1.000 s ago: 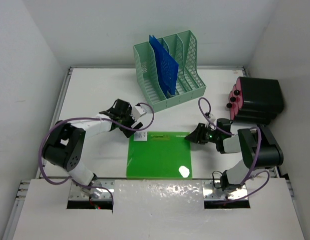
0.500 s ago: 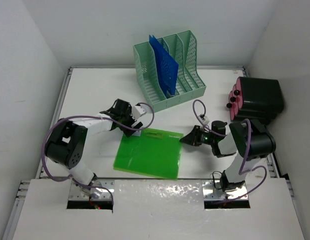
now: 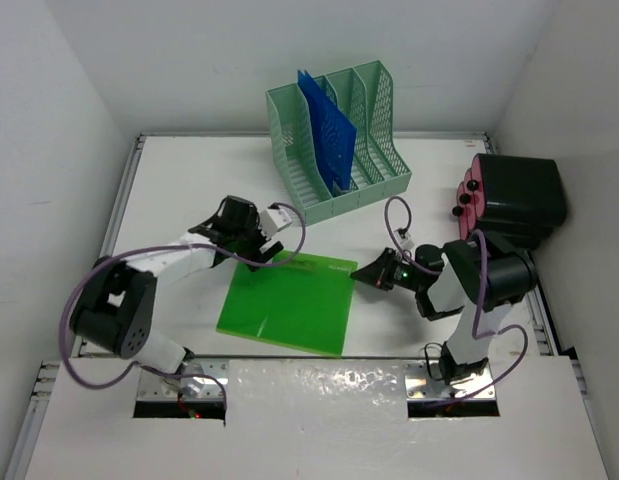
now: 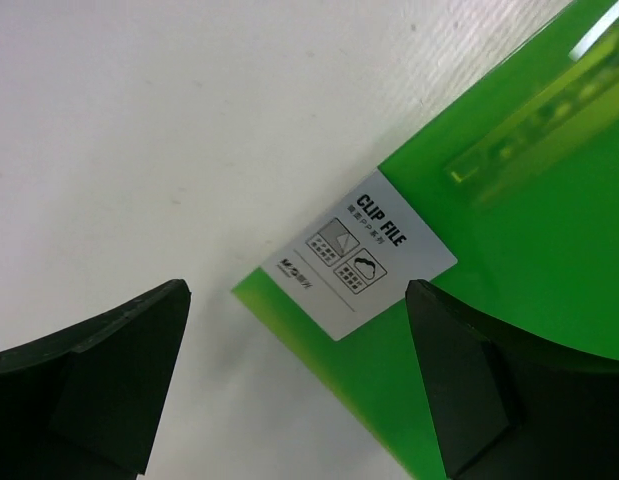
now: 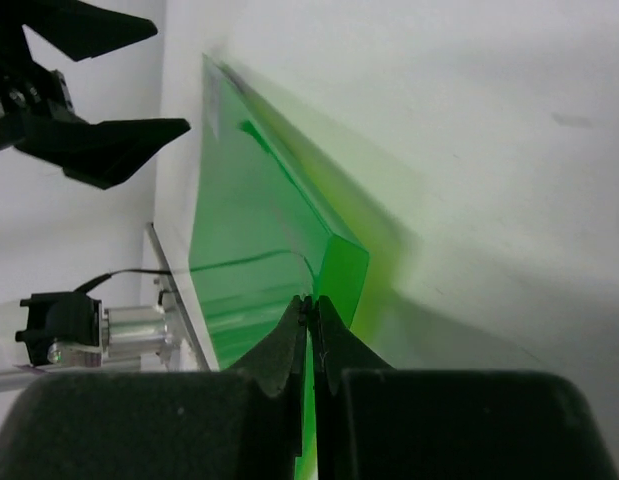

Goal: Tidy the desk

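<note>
Next, my left gripper takes the middle of the file's far edge, because it now straddles the green clip file's label corner, away from the end of the file that my right gripper raises.
A green clip file lies tilted on the white desk. My right gripper is shut on the file's right edge and holds that edge raised; in the right wrist view the fingertips pinch the thin green sheet. My left gripper is open at the file's far left corner, its jaws spread on either side of the corner with the white "CLIP FILE" label. The file fills the right of the left wrist view.
A mint-green slotted file rack stands at the back with a blue folder in one slot. A black drawer unit with pink drawer fronts sits at the right edge. Metal rails border the desk.
My right gripper has dragged the green file leftward and turned it, lifting its right edge. My left gripper has shifted slightly and now straddles the file's labelled corner.
</note>
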Robot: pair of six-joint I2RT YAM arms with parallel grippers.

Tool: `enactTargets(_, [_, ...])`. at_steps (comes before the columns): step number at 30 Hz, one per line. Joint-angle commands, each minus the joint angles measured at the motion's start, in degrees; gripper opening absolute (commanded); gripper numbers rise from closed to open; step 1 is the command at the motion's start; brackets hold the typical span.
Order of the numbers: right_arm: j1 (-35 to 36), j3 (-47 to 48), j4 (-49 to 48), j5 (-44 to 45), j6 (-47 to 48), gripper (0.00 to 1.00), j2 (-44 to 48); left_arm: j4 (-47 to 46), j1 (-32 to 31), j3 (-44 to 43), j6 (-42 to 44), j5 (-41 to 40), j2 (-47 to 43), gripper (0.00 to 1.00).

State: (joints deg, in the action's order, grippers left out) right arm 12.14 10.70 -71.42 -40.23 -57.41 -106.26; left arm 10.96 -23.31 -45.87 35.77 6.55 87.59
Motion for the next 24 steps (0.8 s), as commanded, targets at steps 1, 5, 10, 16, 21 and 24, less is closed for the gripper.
enactTargets(1, [1.6,-0.2,-10.0,6.0,1.4,0.0,6.0,-1.3,-0.2,-0.4,3.2,0.4,-9.3,0.89])
enactTargets(5, [2.4,0.3,-6.4,11.2,0.4,0.0,12.9,2.9,-1.0,-1.1,6.5,0.9,-15.7,0.91])
enactTargets(10, [5.2,4.1,4.5,13.6,2.0,0.0,20.3,6.5,-2.4,-1.1,9.1,-3.8,-20.4,0.92])
enactTargets(16, [13.2,14.0,35.5,17.1,25.9,0.0,31.5,7.2,-2.4,-7.3,11.4,-2.0,-20.1,0.96])
enactTargets(21, [14.7,16.6,44.9,16.3,35.4,0.0,35.6,10.2,-2.4,-14.4,16.9,11.0,-16.4,1.0])
enactTargets(24, [15.6,17.1,46.5,14.7,38.4,0.0,36.6,14.7,-2.4,-17.7,20.6,18.1,-13.5,0.99])
